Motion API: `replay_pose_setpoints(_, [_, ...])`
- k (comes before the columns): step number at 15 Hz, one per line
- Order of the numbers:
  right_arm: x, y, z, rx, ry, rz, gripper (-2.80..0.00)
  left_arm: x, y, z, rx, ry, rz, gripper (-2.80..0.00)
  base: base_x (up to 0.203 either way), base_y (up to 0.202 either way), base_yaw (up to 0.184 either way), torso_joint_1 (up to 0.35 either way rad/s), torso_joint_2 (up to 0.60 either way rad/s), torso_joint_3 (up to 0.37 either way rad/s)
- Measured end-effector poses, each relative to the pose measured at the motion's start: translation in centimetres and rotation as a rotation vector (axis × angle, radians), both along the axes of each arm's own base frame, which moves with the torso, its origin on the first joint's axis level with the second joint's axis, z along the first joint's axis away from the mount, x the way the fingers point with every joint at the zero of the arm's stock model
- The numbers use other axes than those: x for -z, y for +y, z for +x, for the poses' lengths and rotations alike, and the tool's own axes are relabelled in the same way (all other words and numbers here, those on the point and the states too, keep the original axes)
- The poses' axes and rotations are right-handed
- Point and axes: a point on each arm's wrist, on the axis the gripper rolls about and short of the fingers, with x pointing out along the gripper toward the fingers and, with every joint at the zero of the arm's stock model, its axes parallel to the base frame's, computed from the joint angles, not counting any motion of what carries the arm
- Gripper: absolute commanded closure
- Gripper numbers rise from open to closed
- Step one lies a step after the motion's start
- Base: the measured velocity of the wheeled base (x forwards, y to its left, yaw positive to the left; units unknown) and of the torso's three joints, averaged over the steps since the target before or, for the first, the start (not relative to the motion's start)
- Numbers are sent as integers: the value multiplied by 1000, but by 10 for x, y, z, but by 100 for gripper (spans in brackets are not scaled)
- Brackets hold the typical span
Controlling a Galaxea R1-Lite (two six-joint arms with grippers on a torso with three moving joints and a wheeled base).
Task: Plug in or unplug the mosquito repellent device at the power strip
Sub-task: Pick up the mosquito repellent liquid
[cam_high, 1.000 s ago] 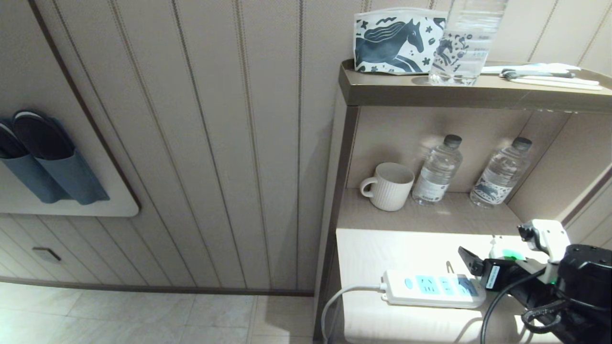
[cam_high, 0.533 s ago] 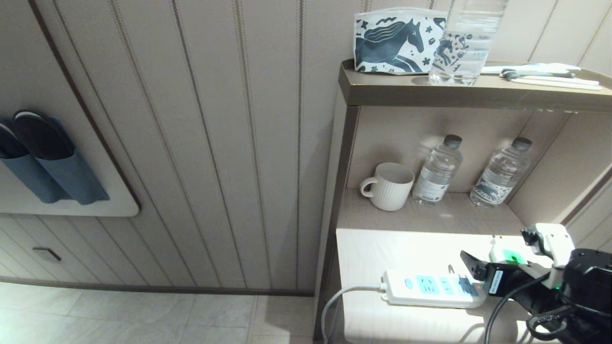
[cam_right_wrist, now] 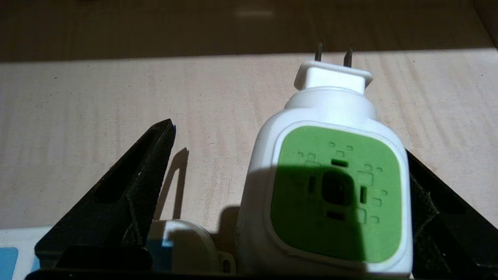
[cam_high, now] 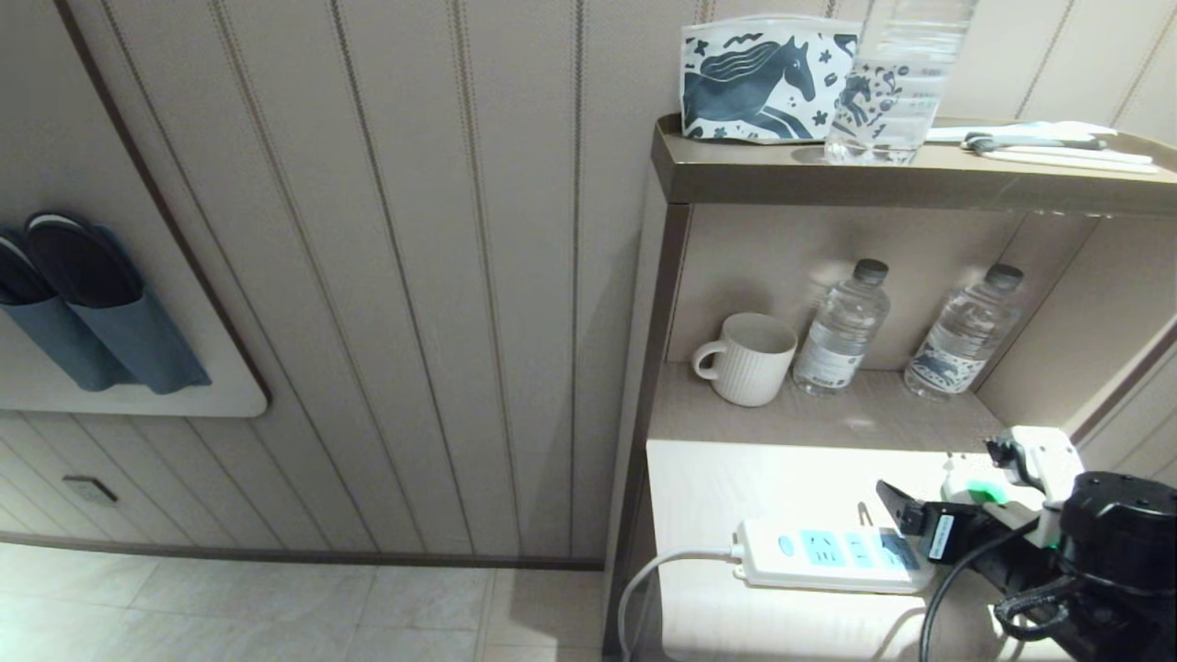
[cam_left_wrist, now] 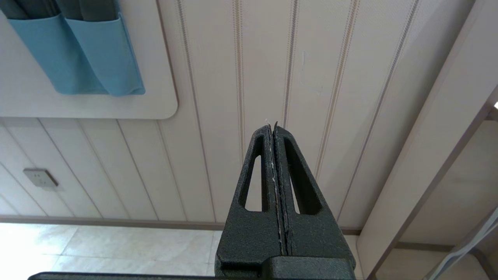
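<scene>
My gripper will bring up a hidden bottle underneath when it lifts the mosquito repellent device, because a dark vent hole goes through the device's green side.
The mosquito repellent device, white with a green face, lies on the pale cabinet top just behind the right end of the power strip. Its two metal prongs point away from the wrist, free of any socket. My right gripper is open and straddles the device. One black finger stands well off to one side; the other finger is right against the device's side. The strip's rounded end shows below the jaws. My left gripper is shut, facing the panelled wall.
A white mug and two water bottles stand in the niche behind. The shelf above carries a horse-print pouch and a clear bottle. The strip's white cord hangs off the cabinet's left edge.
My right gripper drifted slightly right and down, then back left. The device and the power strip stayed where they were. The jaws remained open.
</scene>
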Motion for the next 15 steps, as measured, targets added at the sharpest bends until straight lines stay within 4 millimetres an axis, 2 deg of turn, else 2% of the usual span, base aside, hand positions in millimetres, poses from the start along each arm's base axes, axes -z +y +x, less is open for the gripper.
replay_pose_setpoints(13, [-11,0,19,3,-79,-1,-280,0,0,0,1,1,1,0,0,0,0,0,0,0])
replay_pose_setpoints(14, [-10,0,19,3,-79,-1,0,0,0,0,1,0,0,0,0,0,0,0,0,0])
replay_pose_setpoints(15, [-10,0,19,2,-79,-1,0,0,0,0,0,0,0,0,0,0,0,0,0,0])
